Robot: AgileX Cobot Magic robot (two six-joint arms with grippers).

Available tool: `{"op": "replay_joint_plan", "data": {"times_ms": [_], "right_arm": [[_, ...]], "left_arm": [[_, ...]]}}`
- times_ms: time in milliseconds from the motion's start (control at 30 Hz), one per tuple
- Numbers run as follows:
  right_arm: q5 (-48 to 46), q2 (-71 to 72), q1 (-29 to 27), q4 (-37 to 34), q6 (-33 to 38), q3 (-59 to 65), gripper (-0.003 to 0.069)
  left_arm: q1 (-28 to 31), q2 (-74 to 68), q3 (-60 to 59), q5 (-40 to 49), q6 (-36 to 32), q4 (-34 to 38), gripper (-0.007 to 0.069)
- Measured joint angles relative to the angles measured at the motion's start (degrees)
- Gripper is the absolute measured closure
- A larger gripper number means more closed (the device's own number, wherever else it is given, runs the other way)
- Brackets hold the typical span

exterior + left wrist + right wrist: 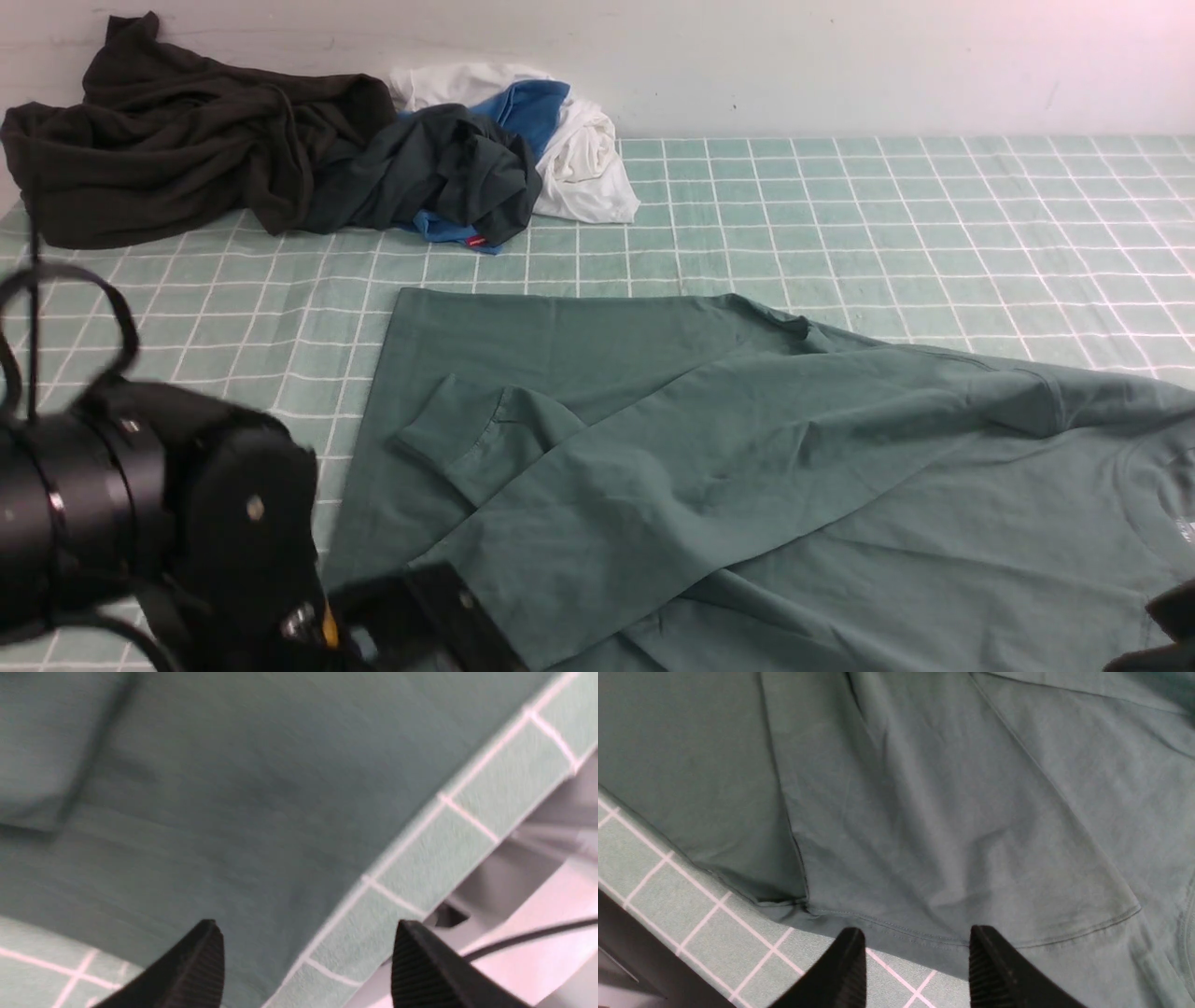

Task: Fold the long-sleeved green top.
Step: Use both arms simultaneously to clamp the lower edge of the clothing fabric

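The sleeve (672, 482) is folded over the top's body, so it will end up hidden inside the green long-sleeved top (952, 549) when I fold the top's edge across.
The green long-sleeved top (747, 485) lies spread on the checked cloth across the near half of the table. One sleeve is folded over the body, with its cuff (448, 429) to the left. My left gripper (306, 947) is open and empty, hovering over the top's edge (233, 835) near the table's front edge. Its arm (187, 523) fills the lower left of the front view. My right gripper (917, 947) is open and empty, just short of the top's stitched shoulder seam (901, 926). Only a bit of it shows at the front view's lower right corner (1172, 621).
A heap of near-black garments (187, 140) lies at the back left, with white and blue garments (560, 131) beside it. The mint checked cloth (934, 215) covers the table up to the back wall. The table's front edge (467, 882) is close to my left gripper.
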State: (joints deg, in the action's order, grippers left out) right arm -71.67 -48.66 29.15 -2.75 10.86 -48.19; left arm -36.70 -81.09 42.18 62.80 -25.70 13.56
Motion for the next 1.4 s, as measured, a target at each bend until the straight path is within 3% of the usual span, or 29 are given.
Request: {"op": "replay_joint_plan", "data": {"times_ms": [67,267,600,967,1167,1233,1400], "right_arm": [[0.0,0.0,0.0,-0.4,0.5,0.0,0.0333],[-0.1,0.0,0.0,-0.6,0.5,0.0,0.0330],[-0.2,0.0,0.0,-1.2,0.0,0.0,0.0330],[-0.2,0.0,0.0,-1.4,0.0,0.0,0.0330],[-0.2,0.0,0.0,-1.4,0.0,0.0,0.0330],[-0.2,0.0,0.0,-1.4,0.0,0.0,0.0330],[0.0,0.0,0.0,-1.4,0.0,0.0,0.0330]], "left_arm": [[-7.0,0.0,-4.0,-2.8,-2.5,-3.3,0.0188],[-13.9,0.0,-10.5,-13.6,-4.9,-8.5,0.0188],[-14.2,-0.6,-11.9,-20.5,-1.4,-15.6,0.0195],[-14.2,-2.9,-10.8,-18.8,-1.0,-15.1,0.0200],[-14.2,-3.6,-9.2,-17.3,5.1,-16.5,0.0337],[-14.2,-4.3,-8.1,-16.5,8.4,-17.2,0.0442],[-14.2,-4.6,-6.7,-16.0,10.4,-18.4,0.0592]]}}
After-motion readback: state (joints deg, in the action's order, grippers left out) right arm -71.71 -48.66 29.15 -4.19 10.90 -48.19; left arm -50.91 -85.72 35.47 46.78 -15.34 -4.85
